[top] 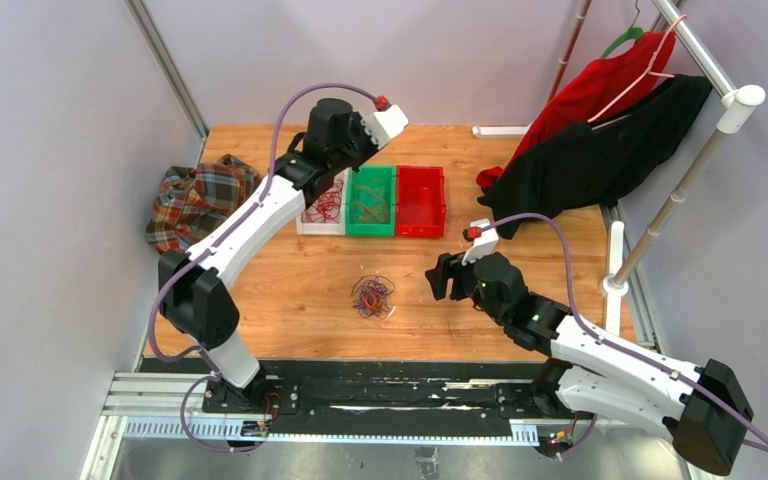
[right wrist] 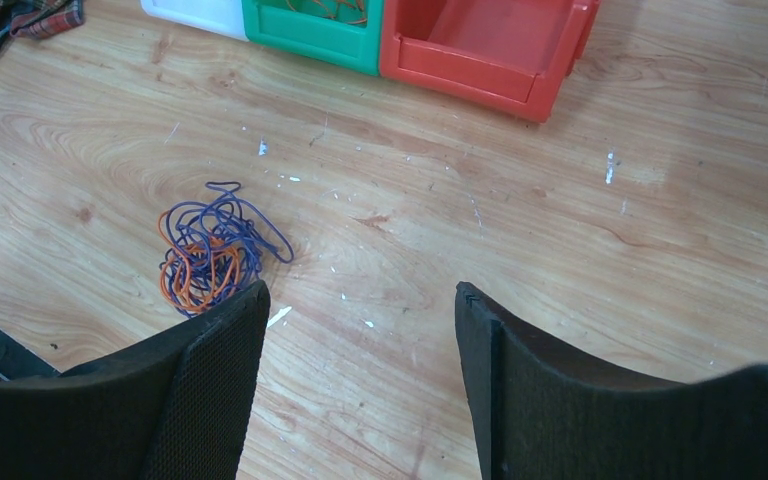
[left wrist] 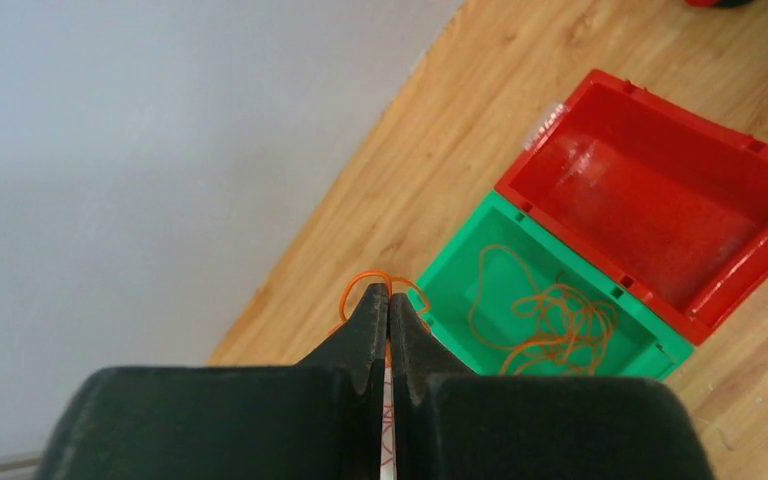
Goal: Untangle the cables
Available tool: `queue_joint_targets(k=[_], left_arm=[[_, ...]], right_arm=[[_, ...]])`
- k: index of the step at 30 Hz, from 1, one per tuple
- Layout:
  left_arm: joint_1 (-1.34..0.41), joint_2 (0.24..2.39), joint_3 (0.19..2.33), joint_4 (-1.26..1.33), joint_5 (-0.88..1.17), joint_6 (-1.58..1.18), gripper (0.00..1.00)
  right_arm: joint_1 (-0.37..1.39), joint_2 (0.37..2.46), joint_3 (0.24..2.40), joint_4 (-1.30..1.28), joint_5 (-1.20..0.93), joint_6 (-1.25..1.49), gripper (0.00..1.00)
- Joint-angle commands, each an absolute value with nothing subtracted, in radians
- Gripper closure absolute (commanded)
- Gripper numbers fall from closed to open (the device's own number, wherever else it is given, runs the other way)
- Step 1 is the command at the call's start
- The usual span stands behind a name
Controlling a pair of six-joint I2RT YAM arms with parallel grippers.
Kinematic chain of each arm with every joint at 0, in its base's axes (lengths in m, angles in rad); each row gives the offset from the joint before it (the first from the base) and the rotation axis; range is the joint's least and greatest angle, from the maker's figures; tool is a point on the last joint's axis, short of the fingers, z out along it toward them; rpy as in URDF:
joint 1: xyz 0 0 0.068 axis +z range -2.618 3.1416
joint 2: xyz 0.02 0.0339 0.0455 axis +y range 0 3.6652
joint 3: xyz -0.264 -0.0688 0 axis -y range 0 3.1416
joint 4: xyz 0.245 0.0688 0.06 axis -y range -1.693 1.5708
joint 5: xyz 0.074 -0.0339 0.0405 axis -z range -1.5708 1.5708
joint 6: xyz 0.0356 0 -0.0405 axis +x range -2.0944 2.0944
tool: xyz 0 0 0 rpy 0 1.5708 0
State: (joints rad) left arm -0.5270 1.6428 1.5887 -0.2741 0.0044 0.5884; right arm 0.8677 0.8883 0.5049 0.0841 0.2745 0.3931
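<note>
My left gripper should keep carrying its cable until it hangs over the green bin's orange cables (top: 370,208), because the orange cable in my left gripper (left wrist: 364,275) hangs clear of the tangle.
A tangle of purple and orange cables (top: 372,296) lies on the wooden table; it also shows in the right wrist view (right wrist: 210,255). My left gripper (left wrist: 390,292) is shut on an orange cable (left wrist: 363,281) that loops over its tips. It hangs above the white bin (top: 305,226), just left of the green bin (left wrist: 460,285). In the top view the left gripper (top: 343,168) is over the bins. Orange cables (left wrist: 550,325) lie in the green bin and red ones in the white bin. My right gripper (right wrist: 360,295) is open and empty, to the right of the tangle (top: 445,278).
The red bin (top: 421,200) stands right of the green bin (top: 371,228) and looks empty (left wrist: 650,210). A plaid cloth (top: 195,200) lies at the table's left edge. Red and black garments (top: 600,140) hang from a rack at the back right.
</note>
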Motion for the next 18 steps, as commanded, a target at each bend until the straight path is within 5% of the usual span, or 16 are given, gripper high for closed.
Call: queue_joint_targets(k=[1, 18], left_arm=[[-0.533, 1.688, 1.559, -0.291, 0.032, 0.565, 1.00], [-0.552, 1.921, 1.542, -0.252, 0.048, 0.532, 1.00]], right_arm=[[0.856, 0.886, 0.480, 0.078, 0.308, 0.406, 0.32], [0.847, 0.831, 0.436, 0.069, 0.320, 0.429, 0.32]])
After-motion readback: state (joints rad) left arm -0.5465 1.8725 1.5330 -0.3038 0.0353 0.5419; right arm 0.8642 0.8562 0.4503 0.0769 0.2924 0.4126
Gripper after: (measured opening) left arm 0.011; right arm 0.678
